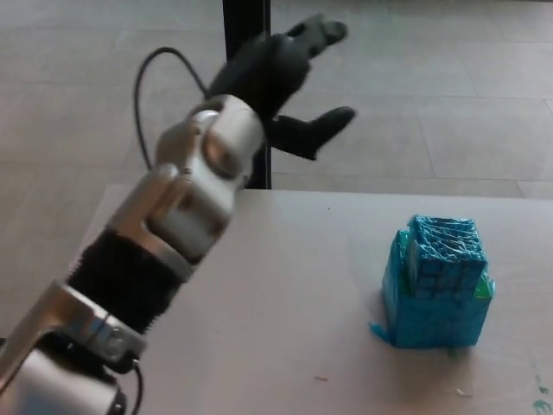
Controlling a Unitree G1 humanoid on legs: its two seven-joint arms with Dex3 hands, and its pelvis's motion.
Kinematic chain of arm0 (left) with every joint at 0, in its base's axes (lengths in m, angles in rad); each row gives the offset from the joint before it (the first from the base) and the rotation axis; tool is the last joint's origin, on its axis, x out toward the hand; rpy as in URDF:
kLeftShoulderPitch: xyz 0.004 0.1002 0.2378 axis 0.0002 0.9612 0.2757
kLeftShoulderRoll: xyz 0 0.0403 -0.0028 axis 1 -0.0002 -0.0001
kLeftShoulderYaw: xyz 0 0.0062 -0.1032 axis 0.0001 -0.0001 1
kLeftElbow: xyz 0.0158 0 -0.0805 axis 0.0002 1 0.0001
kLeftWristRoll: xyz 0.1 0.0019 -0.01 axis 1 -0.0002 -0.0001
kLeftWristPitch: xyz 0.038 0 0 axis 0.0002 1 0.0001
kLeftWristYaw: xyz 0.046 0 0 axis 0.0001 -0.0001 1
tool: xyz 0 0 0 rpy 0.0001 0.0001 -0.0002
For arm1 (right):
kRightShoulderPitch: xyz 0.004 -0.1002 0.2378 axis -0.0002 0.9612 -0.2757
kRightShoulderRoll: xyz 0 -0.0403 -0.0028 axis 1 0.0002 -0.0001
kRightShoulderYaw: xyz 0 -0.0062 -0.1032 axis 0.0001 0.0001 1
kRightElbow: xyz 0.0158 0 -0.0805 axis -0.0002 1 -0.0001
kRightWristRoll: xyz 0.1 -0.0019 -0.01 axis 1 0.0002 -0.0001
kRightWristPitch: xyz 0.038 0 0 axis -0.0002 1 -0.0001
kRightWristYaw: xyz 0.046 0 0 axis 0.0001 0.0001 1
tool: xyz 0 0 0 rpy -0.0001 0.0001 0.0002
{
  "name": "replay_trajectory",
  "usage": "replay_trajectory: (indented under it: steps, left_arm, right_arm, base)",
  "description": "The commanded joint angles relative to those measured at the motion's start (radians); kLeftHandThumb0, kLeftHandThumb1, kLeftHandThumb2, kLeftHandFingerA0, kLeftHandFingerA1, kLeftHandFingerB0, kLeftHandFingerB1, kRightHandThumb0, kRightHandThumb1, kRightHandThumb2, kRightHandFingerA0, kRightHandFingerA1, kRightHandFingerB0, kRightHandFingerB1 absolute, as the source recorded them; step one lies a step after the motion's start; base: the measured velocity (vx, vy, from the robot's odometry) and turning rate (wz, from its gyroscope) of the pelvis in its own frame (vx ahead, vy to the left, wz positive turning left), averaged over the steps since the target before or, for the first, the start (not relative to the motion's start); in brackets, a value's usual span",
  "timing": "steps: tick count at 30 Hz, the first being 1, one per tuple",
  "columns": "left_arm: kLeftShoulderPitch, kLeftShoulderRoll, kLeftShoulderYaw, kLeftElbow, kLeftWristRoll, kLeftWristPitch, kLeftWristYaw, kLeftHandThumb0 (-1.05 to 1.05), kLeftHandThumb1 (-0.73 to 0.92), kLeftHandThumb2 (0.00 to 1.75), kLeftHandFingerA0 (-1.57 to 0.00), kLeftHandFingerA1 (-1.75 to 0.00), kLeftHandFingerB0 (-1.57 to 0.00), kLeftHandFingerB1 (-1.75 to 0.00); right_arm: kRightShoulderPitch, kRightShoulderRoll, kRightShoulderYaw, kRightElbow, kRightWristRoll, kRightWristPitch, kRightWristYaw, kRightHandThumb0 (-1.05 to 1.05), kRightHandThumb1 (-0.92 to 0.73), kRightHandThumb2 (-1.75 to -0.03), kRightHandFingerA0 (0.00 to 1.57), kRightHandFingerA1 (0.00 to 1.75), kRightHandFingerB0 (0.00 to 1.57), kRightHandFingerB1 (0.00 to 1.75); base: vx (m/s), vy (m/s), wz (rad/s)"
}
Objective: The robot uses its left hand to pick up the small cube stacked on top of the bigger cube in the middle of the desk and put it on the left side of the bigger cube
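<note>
The bigger cube's top corner shows a bit of green, so I should expect to find a green top hidden under the small cube when I lift the small cube.
A small blue cube sits on top of a bigger blue cube at the right of the pale desk. Both are wrapped in shiny blue film. My left hand is raised high above the desk's far edge, well to the left of the cubes. It is open, with the thumb and fingers spread and nothing in it. The silver and black left forearm runs up from the bottom left corner. The right hand does not show.
A black vertical post stands behind the desk's far edge. Beyond it is a grey tiled floor. The desk's left edge runs diagonally at the lower left. A green fleck lies near the bottom right corner.
</note>
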Motion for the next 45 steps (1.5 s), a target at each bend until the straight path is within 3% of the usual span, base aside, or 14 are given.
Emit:
replay_trajectory:
  steps: [1,2,3,7,11,14,25,26,30,32,33,35,36,45]
  left_arm:
    - [-0.044,-0.077,-0.051,0.052,0.074,0.048,-0.030,-0.86,0.67,1.07,-0.18,-0.50,-0.15,-0.42]
    - [-0.054,-0.097,-0.056,0.076,0.080,0.047,-0.027,-0.90,0.91,0.67,-0.16,-0.44,-0.17,-0.31]
    - [-0.062,-0.128,-0.058,0.094,0.077,0.055,-0.028,-0.86,0.68,1.08,-0.14,-0.51,-0.13,-0.44]
    - [-0.083,-0.192,-0.070,0.147,0.084,0.061,-0.039,-0.90,0.88,0.67,-0.20,-0.43,-0.20,-0.32]
    - [-0.092,-0.201,-0.090,0.172,0.108,0.045,-0.051,-0.93,0.90,0.68,-0.21,-0.46,-0.19,-0.32]
    - [-0.117,-0.192,-0.140,0.213,0.135,0.050,-0.122,-1.01,0.65,1.15,0.00,-0.32,-0.15,-0.19]
    - [-0.146,-0.216,-0.160,0.242,0.103,0.168,-0.338,-1.05,0.59,1.14,0.00,-0.26,0.00,-0.02]
    - [-0.145,-0.217,-0.160,0.239,0.102,0.172,-0.349,-1.05,0.81,0.68,0.00,-0.27,0.00,-0.01]
    - [-0.117,-0.228,-0.162,0.215,0.092,0.202,-0.401,-1.05,0.85,0.71,0.00,-0.33,0.00,0.00]
    - [-0.095,-0.241,-0.146,0.225,0.071,0.209,-0.411,-1.05,0.61,1.09,0.00,-0.33,0.00,0.00]
    - [-0.087,-0.247,-0.135,0.231,0.064,0.205,-0.409,-1.05,0.82,0.73,0.00,-0.38,0.00,0.00]
    - [-0.073,-0.254,-0.117,0.226,0.059,0.205,-0.411,-1.05,0.61,1.09,0.00,-0.26,0.00,0.00]
    - [-0.067,-0.255,-0.109,0.224,0.059,0.196,-0.410,-1.05,0.82,0.73,0.00,-0.40,0.00,0.00]
    - [-0.001,-0.267,-0.121,0.177,0.081,0.176,-0.408,-1.05,0.85,0.72,-0.02,-0.53,0.00,0.00]
  right_arm:
    - [0.009,-0.024,-0.003,0.011,0.002,-0.019,0.005,-0.53,-0.26,-0.93,0.91,0.91,0.72,0.74]
    - [0.008,-0.027,0.004,0.003,-0.005,-0.018,0.009,-0.53,-0.32,-0.85,0.92,0.90,0.74,0.68]
    - [0.005,-0.028,0.007,0.006,-0.007,-0.020,0.011,-0.53,-0.27,-0.93,0.94,0.94,0.71,0.74]
    - [0.001,-0.024,0.005,0.008,-0.004,-0.023,0.005,-0.52,-0.33,-0.84,0.92,0.88,0.73,0.66]
    - [0.006,-0.031,-0.001,0.008,0.004,-0.057,0.017,-0.52,-0.26,-0.94,0.90,0.91,0.68,0.73]
    - [-0.001,-0.037,0.008,-0.001,-0.007,-0.041,0.020,-0.49,-0.29,-0.96,0.88,0.90,0.67,0.74]
    - [-0.023,-0.039,0.005,0.004,0.000,-0.042,0.020,-0.48,-0.30,-0.84,0.98,0.91,0.74,0.65]
    - [-0.025,-0.041,0.004,0.004,0.000,-0.042,0.023,-0.49,-0.30,-0.84,0.98,0.91,0.73,0.65]
    - [-0.032,-0.050,0.009,0.009,-0.007,-0.047,0.027,-0.52,-0.26,-0.94,0.93,0.92,0.68,0.73]
    - [-0.035,-0.050,0.005,0.022,-0.002,-0.059,0.029,-0.52,-0.30,-0.84,0.97,0.91,0.74,0.67]
    - [-0.039,-0.050,0.005,0.028,-0.002,-0.057,0.033,-0.51,-0.31,-0.84,0.96,0.91,0.73,0.66]
    - [-0.038,-0.050,0.004,0.025,0.000,-0.055,0.034,-0.52,-0.30,-0.83,0.97,0.90,0.74,0.66]
    - [-0.034,-0.054,0.000,0.013,0.004,-0.058,0.037,-0.52,-0.30,-0.83,0.96,0.90,0.74,0.66]
    - [-0.047,-0.056,0.003,0.015,-0.003,-0.052,0.046,-0.58,-0.35,-0.76,0.92,0.87,0.73,0.65]
  base:
    - [0.00,0.000,0.00]
    - [0.00,0.000,0.00]
    - [0.00,0.000,0.00]
    - [0.00,0.000,0.00]
    - [0.00,0.000,0.00]
    - [0.00,0.000,0.00]
    - [0.00,0.000,0.00]
    - [0.00,0.000,0.00]
    - [0.00,0.000,0.00]
    - [0.00,0.000,0.00]
    - [0.00,0.000,0.00]
    - [0.00,0.000,0.00]
    - [0.00,0.000,0.00]
    - [0.00,0.000,0.00]
